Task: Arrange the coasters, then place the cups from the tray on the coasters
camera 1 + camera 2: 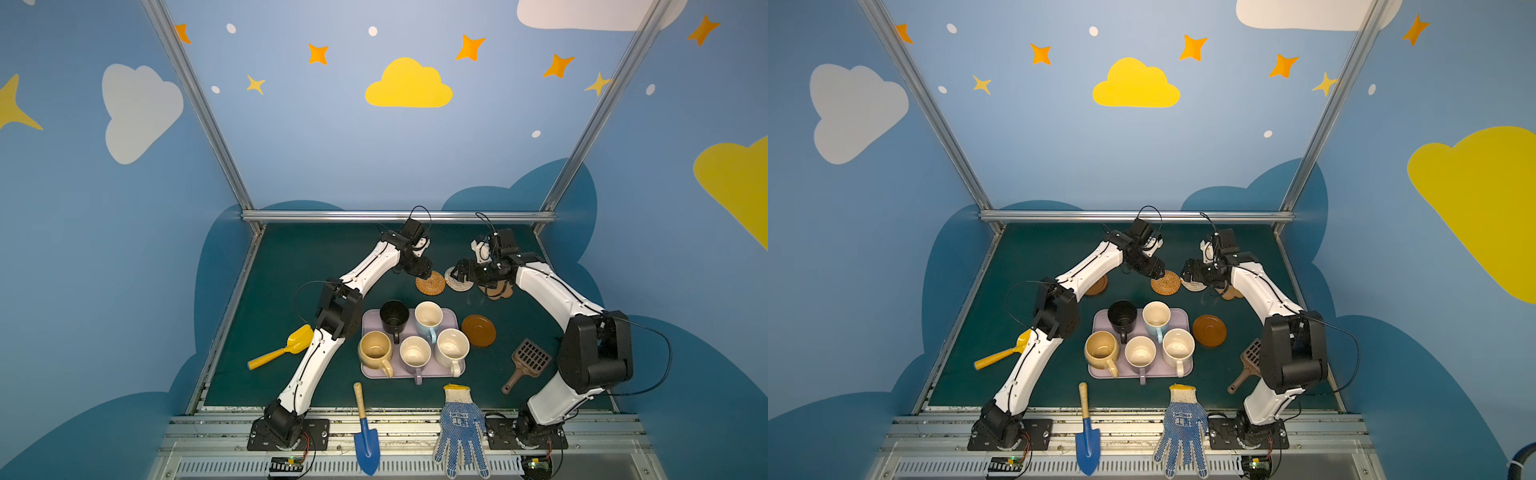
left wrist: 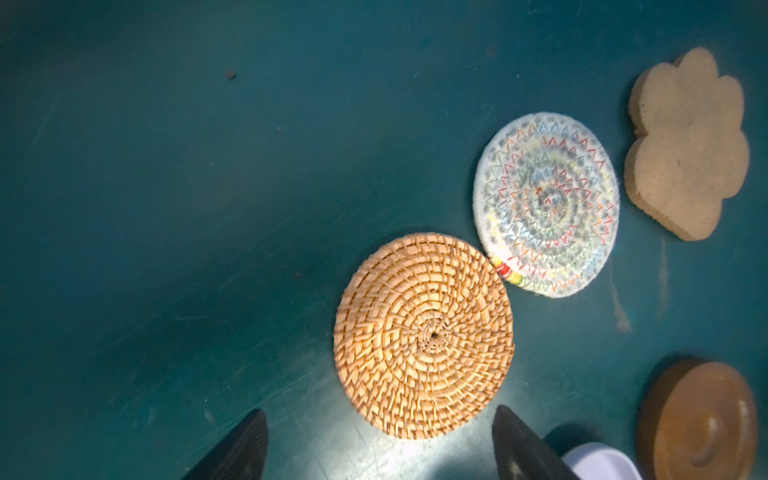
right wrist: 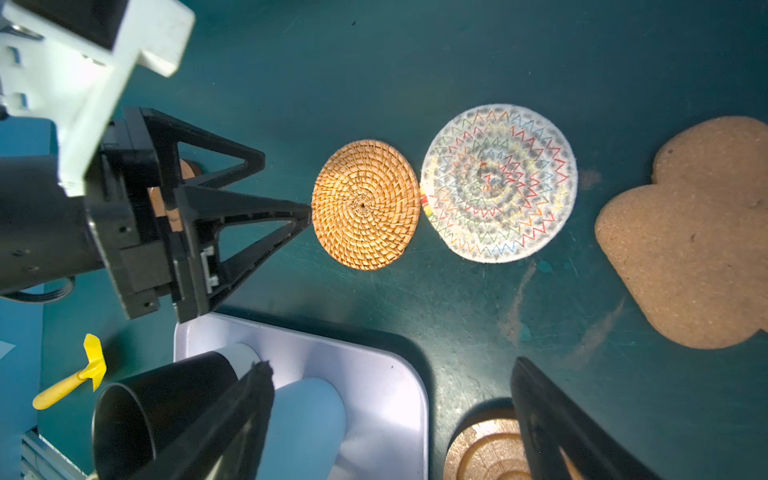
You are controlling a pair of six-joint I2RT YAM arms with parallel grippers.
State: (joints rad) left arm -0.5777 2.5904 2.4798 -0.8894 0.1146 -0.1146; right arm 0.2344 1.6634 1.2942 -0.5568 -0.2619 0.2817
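Observation:
The rattan coaster's edge (image 1: 444, 281) is touching the pale woven coaster, so the robot's right gripper should push the rattan coaster (image 1: 430, 283) toward the left gripper to make a gap for the cups.
In both top views five cups stand on the lavender tray (image 1: 368, 322): black (image 1: 394, 316), light blue (image 1: 428, 316), tan-yellow (image 1: 375, 350), lavender (image 1: 414, 353) and speckled cream (image 1: 452, 347). Behind the tray lie the orange rattan coaster (image 1: 430, 283), the pale woven coaster (image 2: 546, 203) touching it, and the tan cloud coaster (image 3: 685, 232). One brown disc (image 1: 478, 330) sits right of the tray, and another (image 1: 1096, 284) is half hidden by the left arm. My left gripper (image 2: 378, 453) is open and empty at the rattan coaster's edge. My right gripper (image 3: 390, 415) hangs open over the pale coaster.
A yellow scoop (image 1: 282, 349) lies left of the tray and a brown slotted scoop (image 1: 528, 361) to its right. A blue trowel (image 1: 365, 440) and a dotted glove (image 1: 461, 432) rest at the front edge. A metal rail bounds the back of the table.

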